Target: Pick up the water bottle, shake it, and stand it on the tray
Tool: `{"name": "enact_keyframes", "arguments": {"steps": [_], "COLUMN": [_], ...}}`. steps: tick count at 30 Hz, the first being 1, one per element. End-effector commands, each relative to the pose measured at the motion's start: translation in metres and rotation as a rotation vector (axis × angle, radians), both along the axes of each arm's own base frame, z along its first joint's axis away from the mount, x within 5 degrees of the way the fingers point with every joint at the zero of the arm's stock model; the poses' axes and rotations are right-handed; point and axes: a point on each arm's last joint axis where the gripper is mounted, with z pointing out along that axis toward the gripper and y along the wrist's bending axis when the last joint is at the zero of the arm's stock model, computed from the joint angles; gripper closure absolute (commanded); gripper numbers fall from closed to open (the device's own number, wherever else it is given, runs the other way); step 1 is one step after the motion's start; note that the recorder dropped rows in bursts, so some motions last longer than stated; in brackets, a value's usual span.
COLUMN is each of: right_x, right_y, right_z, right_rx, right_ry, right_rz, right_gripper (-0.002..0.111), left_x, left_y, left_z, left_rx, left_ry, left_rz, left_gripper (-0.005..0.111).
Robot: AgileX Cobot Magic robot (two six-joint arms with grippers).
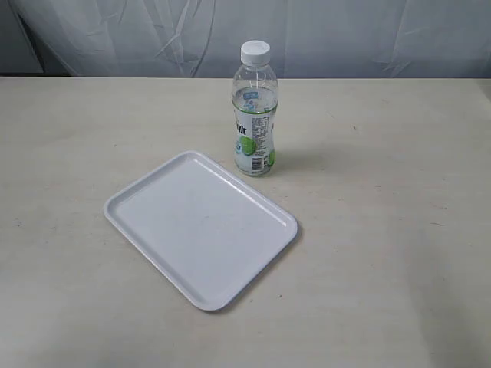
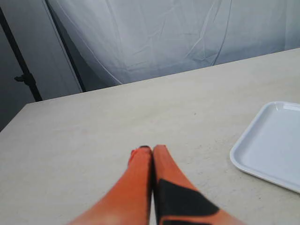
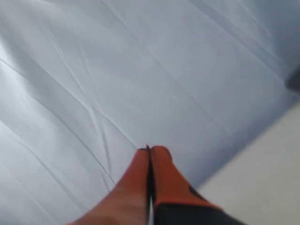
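Observation:
Next, my right gripper levels out, opens and goes around the water bottle's label [image 1: 255,139], because it is pointing crooked at the white curtain [image 3: 154,70] with its fingers closed.
The water bottle [image 1: 254,111], clear with a white cap and a green-dotted label, stands upright on the table just behind the far right edge of the white tray [image 1: 199,226]. The tray lies flat with nothing on it; one corner of the tray [image 2: 272,145] shows in the left wrist view. Neither arm appears in the exterior view. My left gripper [image 2: 149,149] is shut, its orange fingers pressed together above bare table, apart from the tray. My right gripper [image 3: 151,149] is shut too and faces the white curtain; the bottle is out of its view.
A pale beige table [image 1: 383,253] carries both things. A wrinkled white curtain [image 1: 345,34] hangs behind its far edge. A dark stand [image 2: 23,77] rises beyond the table's corner in the left wrist view.

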Motion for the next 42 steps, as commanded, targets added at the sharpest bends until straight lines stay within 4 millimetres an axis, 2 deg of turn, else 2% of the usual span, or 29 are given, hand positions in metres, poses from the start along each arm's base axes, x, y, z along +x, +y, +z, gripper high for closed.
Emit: {"name": "enact_keyframes", "arguments": {"steps": [1, 2, 3, 4, 5, 6, 8, 9, 11, 13, 14, 17, 20, 21, 22, 23, 24, 25, 27, 29, 30, 32, 33, 36, 39, 40, 42], "right_x": [-0.011, -0.011, -0.012, -0.015, -0.02, -0.027, -0.026, -0.019, 0.003, 0.032, 0.047, 0.09, 0.131, 0.15, 0.155, 0.162, 0.162, 0.161, 0.164, 0.173, 0.175, 0.175, 0.179, 0.189, 0.194, 0.195, 0.195], "right_y": [-0.006, -0.006, -0.001, 0.006, 0.014, 0.023, 0.028, 0.023, 0.009, -0.001, -0.001, 0.018, 0.034, 0.041, 0.046, 0.066, 0.077, 0.102, 0.125, 0.134, 0.14, 0.156, 0.162, 0.162, 0.164, 0.165, 0.17], "right_z": [0.027, 0.028, 0.031, 0.038, 0.05, 0.061, 0.081, 0.092, 0.099, 0.103, 0.105, 0.104, 0.082, 0.058, 0.049, 0.031, 0.025, 0.016, 0.005, -0.008, -0.015, -0.028, -0.035, -0.055, -0.082, -0.089, -0.106], "right_rx": [0.094, 0.234, 0.276, 0.235, 0.11, -0.09, -0.263, -0.31, -0.342, -0.341, -0.367, -0.434, -0.492, -0.525, -0.59, -0.781, -0.877, -0.953, -0.911, -0.824, -0.843, -0.887, -0.847, -0.734, -0.713, -0.723, -0.828], "right_ry": [-0.321, -0.327, -0.324, -0.336, -0.368, -0.393, -0.343, -0.259, -0.093, 0.066, 0.122, 0.208, 0.347, 0.466, 0.492, 0.493, 0.456, 0.348, 0.264, 0.311, 0.297, 0.194, 0.145, 0.242, 0.323, 0.323, 0.218], "right_rz": [-0.037, 0.016, 0.104, 0.18, 0.229, 0.271, 0.258, 0.188, 0.026, -0.094, -0.095, 0.083, 0.206, 0.229, 0.258, 0.399, 0.484, 0.661, 0.747, 0.705, 0.727, 0.814, 0.84, 0.786, 0.801, 0.81, 0.851], "right_gripper": [0.109, 0.109, 0.109, 0.109, 0.109, 0.109, 0.109, 0.109, 0.109, 0.109, 0.109, 0.109, 0.109, 0.109, 0.109, 0.109, 0.109, 0.109, 0.109, 0.109, 0.109, 0.109, 0.109, 0.109, 0.109, 0.109, 0.108], "left_x": [0.0, 0.0, 0.0, 0.0, 0.0, 0.0, 0.0, 0.0, 0.0, 0.0, 0.0, 0.0, 0.0, 0.0, 0.0, 0.0, 0.0, 0.0, 0.0, 0.0, 0.0, 0.0, 0.0, 0.0, 0.0, 0.0, 0.0], "left_y": [0.0, 0.0, 0.0, 0.0, 0.0, 0.0, 0.0, 0.0, 0.0, 0.0, 0.0, 0.0, 0.0, 0.0, 0.0, 0.0, 0.0, 0.0, 0.0, 0.0, 0.0, 0.0, 0.0, 0.0, 0.0, 0.0, 0.0], "left_z": [-0.001, -0.001, -0.001, -0.001, -0.001, -0.001, -0.001, -0.001, -0.001, -0.001, -0.001, -0.001, -0.001, -0.001, -0.001, -0.001, -0.001, -0.001, -0.001, -0.001, -0.001, -0.001, -0.001, -0.001, -0.001, -0.001, -0.001], "left_rx": [-0.006, -0.006, -0.006, -0.006, -0.006, -0.006, -0.006, -0.006, -0.006, -0.006, -0.006, -0.006, -0.006, -0.006, -0.006, -0.006, -0.006, -0.006, -0.006, -0.006, -0.006, -0.006, -0.006, -0.006, -0.006, -0.006, -0.006], "left_ry": [0.003, 0.003, 0.003, 0.003, 0.003, 0.003, 0.003, 0.003, 0.003, 0.003, 0.003, 0.003, 0.003, 0.003, 0.003, 0.003, 0.003, 0.003, 0.003, 0.003, 0.003, 0.003, 0.003, 0.003, 0.003, 0.003, 0.003], "left_rz": [0.0, 0.0, 0.0, 0.0, 0.0, 0.0, 0.0, 0.0, 0.0, 0.0, 0.0, 0.0, 0.0, 0.0, 0.0, 0.0, 0.0, 0.0, 0.0, 0.0, 0.0, 0.0, 0.0, 0.0, 0.0, 0.0, 0.0], "left_gripper": [0.106, 0.106, 0.106, 0.106, 0.106, 0.106, 0.106, 0.106, 0.106, 0.106, 0.106, 0.106, 0.106, 0.106, 0.106, 0.106, 0.106, 0.106, 0.106, 0.106, 0.106, 0.106, 0.106, 0.106, 0.106, 0.106, 0.106]}}
